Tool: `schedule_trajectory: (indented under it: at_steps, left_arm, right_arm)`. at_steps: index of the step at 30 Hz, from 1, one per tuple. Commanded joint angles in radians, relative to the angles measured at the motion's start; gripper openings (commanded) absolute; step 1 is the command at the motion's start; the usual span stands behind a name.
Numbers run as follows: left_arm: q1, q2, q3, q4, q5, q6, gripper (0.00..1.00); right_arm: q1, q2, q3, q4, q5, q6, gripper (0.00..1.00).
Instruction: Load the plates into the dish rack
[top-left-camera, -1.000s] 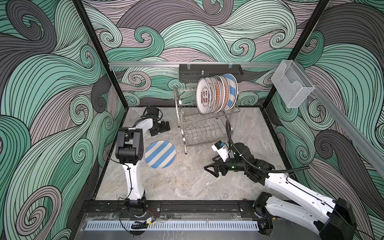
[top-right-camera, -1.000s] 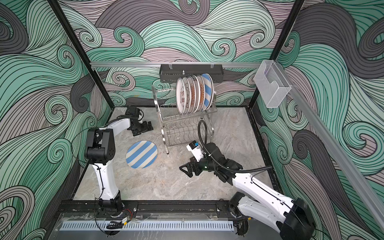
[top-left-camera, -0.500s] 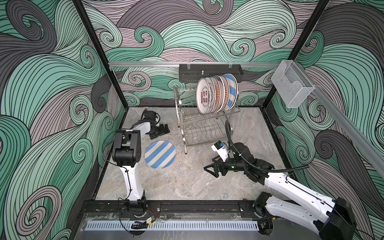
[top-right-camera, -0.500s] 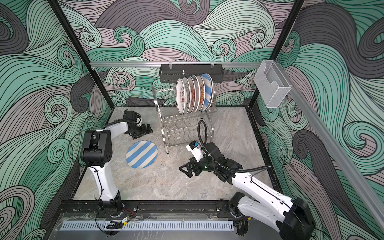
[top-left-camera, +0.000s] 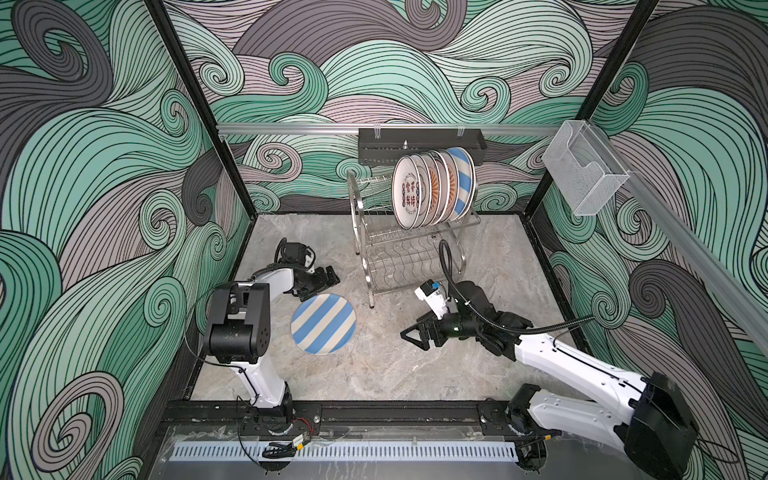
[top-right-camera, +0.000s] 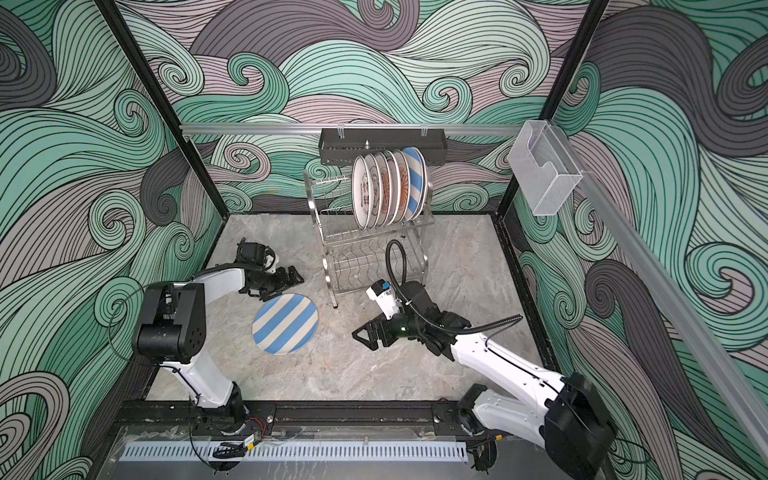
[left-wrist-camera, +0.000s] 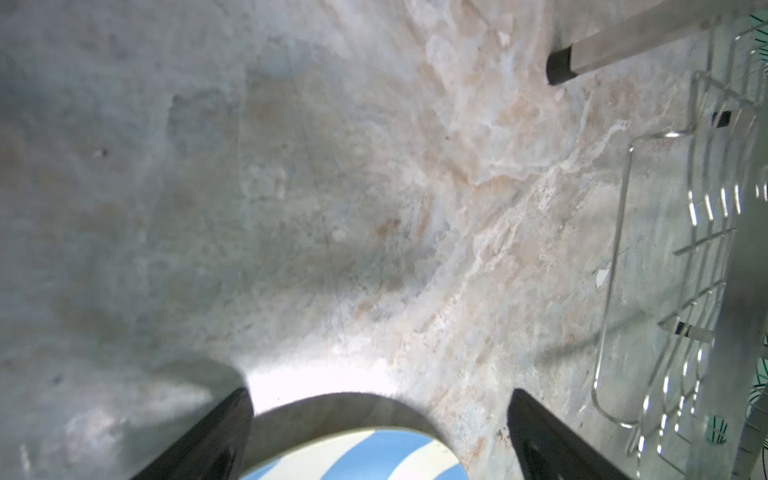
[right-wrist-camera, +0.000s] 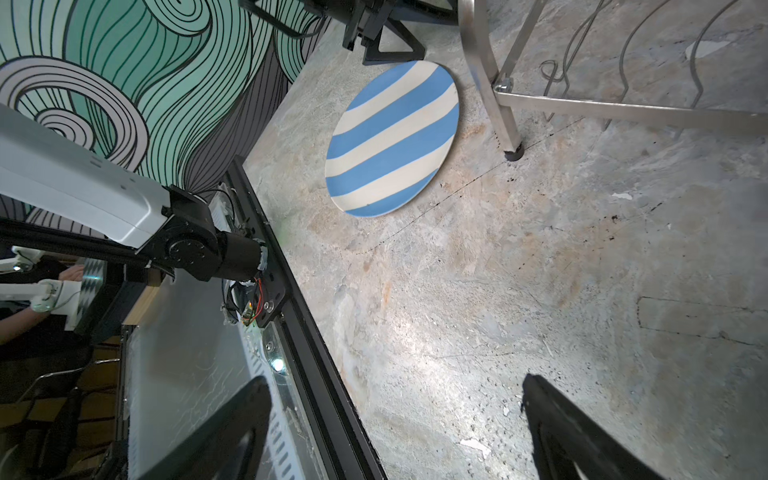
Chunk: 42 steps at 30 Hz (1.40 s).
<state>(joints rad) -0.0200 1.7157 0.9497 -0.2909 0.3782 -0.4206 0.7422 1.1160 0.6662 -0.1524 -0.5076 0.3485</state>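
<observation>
The striped plate's edge (top-left-camera: 353, 318) facing my open right gripper is clear of the dish rack, so I should keep moving toward that edge until my fingers straddle it.
One blue-and-white striped plate (top-left-camera: 323, 323) (top-right-camera: 285, 323) lies flat on the marble table, left of the dish rack (top-left-camera: 361, 232) (top-right-camera: 318, 232). Several plates (top-left-camera: 409, 195) (top-right-camera: 365, 193) stand on edge in the rack's upper tier. My left gripper (top-left-camera: 326, 279) (top-right-camera: 286, 276) is open and low at the plate's far edge. In the left wrist view that plate's rim (left-wrist-camera: 357, 457) lies between the spread fingers of the left gripper (left-wrist-camera: 379, 395). My right gripper (top-left-camera: 415, 336) (top-right-camera: 365, 336) (right-wrist-camera: 395, 382) hangs open and empty to the right of the plate (right-wrist-camera: 392, 139).
A black perforated tray (top-left-camera: 419, 143) hangs on the back rail, and a white wire-mesh box (top-left-camera: 584, 174) on the right wall. The rack's front leg (right-wrist-camera: 505, 116) stands close to the striped plate. The right arm's cable (top-left-camera: 446, 257) loops in front of the rack's lower tier.
The left gripper has come forward and down from the back left of the table to the striped plate's far edge. The right arm has moved a little to the left.
</observation>
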Motion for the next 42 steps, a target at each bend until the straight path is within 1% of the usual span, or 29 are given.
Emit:
schedule_trajectory:
  at_steps: [1, 2, 4, 6, 8, 10, 14, 18, 23, 26, 28, 31, 33, 34, 36, 40, 42]
  left_arm:
    - [0.003, -0.076, -0.114, -0.044, -0.036, -0.089, 0.98]
    - [0.003, -0.127, -0.163, -0.013, -0.052, -0.121, 0.98]
    - [0.004, -0.219, -0.226, -0.005, -0.083, -0.139, 0.99]
    - [0.005, -0.286, -0.248, -0.046, -0.146, -0.136, 0.99]
    - [0.008, -0.361, -0.254, -0.086, -0.204, -0.121, 0.99]
    - [0.013, -0.394, -0.258, -0.11, -0.229, -0.121, 0.99]
    - [0.02, -0.423, -0.276, -0.144, -0.229, -0.132, 0.99]
    - [0.029, -0.482, -0.332, -0.167, -0.255, -0.159, 0.99]
    - [0.071, -0.558, -0.413, -0.155, -0.191, -0.176, 0.99]
    - [0.076, -0.558, -0.427, -0.17, -0.169, -0.177, 0.99]
    - [0.079, -0.556, -0.437, -0.165, -0.156, -0.17, 0.99]
    - [0.081, -0.57, -0.459, -0.135, -0.105, -0.173, 0.99]
    - [0.079, -0.573, -0.479, -0.106, -0.049, -0.179, 0.99]
    - [0.08, -0.571, -0.483, -0.103, -0.026, -0.174, 0.99]
    - [0.08, -0.568, -0.483, -0.14, -0.013, -0.158, 0.99]
    - [0.074, -0.616, -0.52, -0.12, -0.009, -0.194, 0.98]
    - [0.074, -0.635, -0.53, -0.122, 0.011, -0.198, 0.99]
  right_arm:
    - [0.001, 0.03, -0.033, 0.111, -0.055, 0.085, 0.94]
    - [0.003, 0.045, -0.051, 0.148, -0.077, 0.115, 0.94]
    - [0.012, 0.077, -0.08, 0.224, -0.112, 0.166, 0.94]
    - [0.035, 0.117, -0.089, 0.253, -0.107, 0.195, 0.93]
    - [0.06, 0.158, -0.077, 0.253, -0.101, 0.193, 0.93]
    - [0.077, 0.213, -0.053, 0.242, -0.095, 0.19, 0.93]
    - [0.084, 0.341, 0.008, 0.258, -0.135, 0.222, 0.92]
    - [0.101, 0.451, 0.074, 0.246, -0.165, 0.222, 0.89]
    - [0.111, 0.564, 0.144, 0.263, -0.195, 0.219, 0.88]
    - [0.112, 0.619, 0.197, 0.267, -0.202, 0.226, 0.87]
    - [0.114, 0.655, 0.217, 0.302, -0.2, 0.24, 0.87]
    - [0.121, 0.699, 0.245, 0.304, -0.18, 0.226, 0.87]
    - [0.121, 0.727, 0.254, 0.319, -0.178, 0.232, 0.87]
    - [0.121, 0.738, 0.257, 0.325, -0.182, 0.238, 0.87]
    - [0.121, 0.757, 0.262, 0.335, -0.191, 0.248, 0.86]
    - [0.12, 0.763, 0.263, 0.327, -0.175, 0.259, 0.86]
    - [0.118, 0.765, 0.258, 0.324, -0.167, 0.263, 0.87]
